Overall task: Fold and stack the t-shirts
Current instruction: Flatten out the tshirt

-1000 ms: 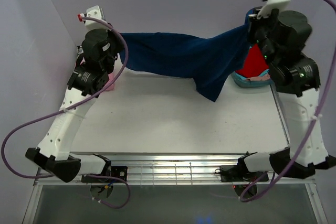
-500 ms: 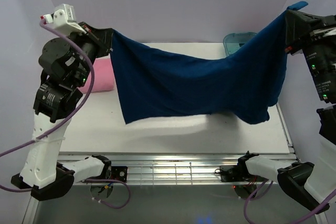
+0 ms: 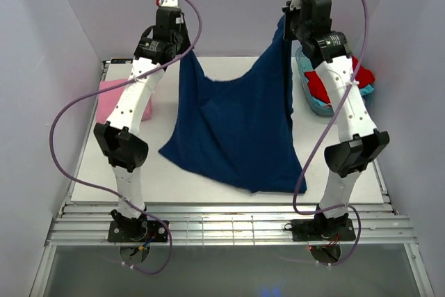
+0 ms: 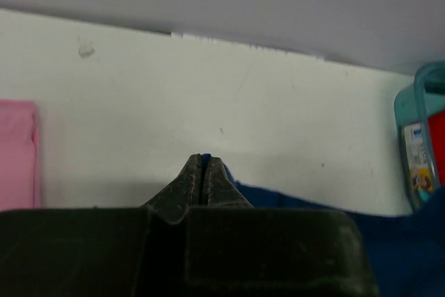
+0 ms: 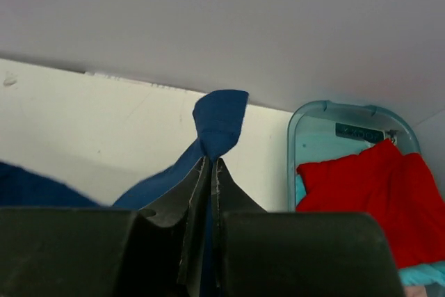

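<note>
Next, I pull the held corners [image 3: 279,33] back with both my grippers and lay the t-shirt flat with its print up, because the navy blue t-shirt's lower edge [image 3: 240,184] trails near me and the print is hidden.
The navy blue t-shirt [image 3: 236,126] hangs between both grippers, and its lower edge lies on the white table [image 3: 354,186]. My left gripper [image 3: 182,52] is shut on its left top corner; a sliver of blue cloth [image 4: 203,158] shows between the fingertips. My right gripper [image 3: 285,22] is shut on its right top corner; a bunch of blue cloth [image 5: 221,122] pokes out above the jaws. The print is not visible. A folded pink t-shirt [image 3: 111,97] lies at the left, also in the left wrist view [image 4: 17,151]. A red t-shirt [image 3: 323,83] sits in the tub [image 5: 351,168].
A teal plastic tub [image 3: 313,102] stands at the back right of the table and holds the red shirt and a bit of teal cloth [image 3: 367,90]. It also shows in the right wrist view [image 5: 299,144] and the left wrist view [image 4: 410,144]. Purple walls enclose the table.
Both grippers have moved inward and toward the back of the table with the navy shirt. The shirt, stretched wide and lifted half a second ago, now hangs narrower with its lower edge on the table.
</note>
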Motion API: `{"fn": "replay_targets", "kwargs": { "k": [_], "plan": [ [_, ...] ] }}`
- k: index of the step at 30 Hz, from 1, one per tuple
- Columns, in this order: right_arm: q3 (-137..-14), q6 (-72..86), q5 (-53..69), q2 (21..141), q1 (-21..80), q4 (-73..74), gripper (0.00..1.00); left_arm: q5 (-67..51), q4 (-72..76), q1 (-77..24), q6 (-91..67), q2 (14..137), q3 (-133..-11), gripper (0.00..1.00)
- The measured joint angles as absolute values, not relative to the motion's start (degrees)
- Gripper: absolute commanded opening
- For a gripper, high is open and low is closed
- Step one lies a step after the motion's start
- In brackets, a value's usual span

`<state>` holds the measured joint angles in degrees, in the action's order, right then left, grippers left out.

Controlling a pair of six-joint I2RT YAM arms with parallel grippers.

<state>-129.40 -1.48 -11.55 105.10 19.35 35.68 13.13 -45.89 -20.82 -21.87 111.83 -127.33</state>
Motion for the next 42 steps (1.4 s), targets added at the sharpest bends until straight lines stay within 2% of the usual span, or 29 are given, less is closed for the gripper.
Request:
{"fn": "replay_targets", "kwargs": {
  "k": [3,8,15,19,23,27,31,37,42],
  "plan": [
    [-131.5,-2.7,-12.6,108.0,18.4,31.7,0.08,12.6,-42.1,-18.9,-19.7,116.9,-138.6,0.00],
    [-131.3,-5.8,-13.0,101.6,18.0,20.3,0.08,12.7,-29.1,-18.3,-17.1,104.7,-133.6,0.00],
    [-125.8,-9.2,-9.7,88.0,18.0,8.1,0.08,13.3,-11.2,-18.6,-15.0,80.3,-112.8,0.00],
    [-110.6,-9.5,-6.8,81.4,18.0,3.6,0.08,12.7,-4.4,-18.6,-14.9,71.5,-96.2,0.00],
    [-90.2,-9.4,-4.3,78.7,18.1,3.0,0.08,10.8,-1.3,-18.5,-15.3,70.2,-77.4,0.00],
    [-71.9,-9.1,-4.1,80.0,19.4,10.6,0.08,9.6,-4.7,-18.6,-17.2,74.6,-58.3,0.00],
    [-66.4,-7.8,-5.2,80.1,22.4,20.6,0.08,9.3,-13.3,-18.6,-20.6,74.7,-45.8,0.00],
    [-69.8,-2.2,-6.1,77.2,27.1,31.5,0.08,10.0,-21.1,-18.8,-25.5,67.0,-46.0,0.00],
    [-70.7,3.6,-8.8,76.4,33.7,40.2,0.08,10.7,-28.5,-18.9,-29.8,65.6,-49.2,0.00]
  ]
}}
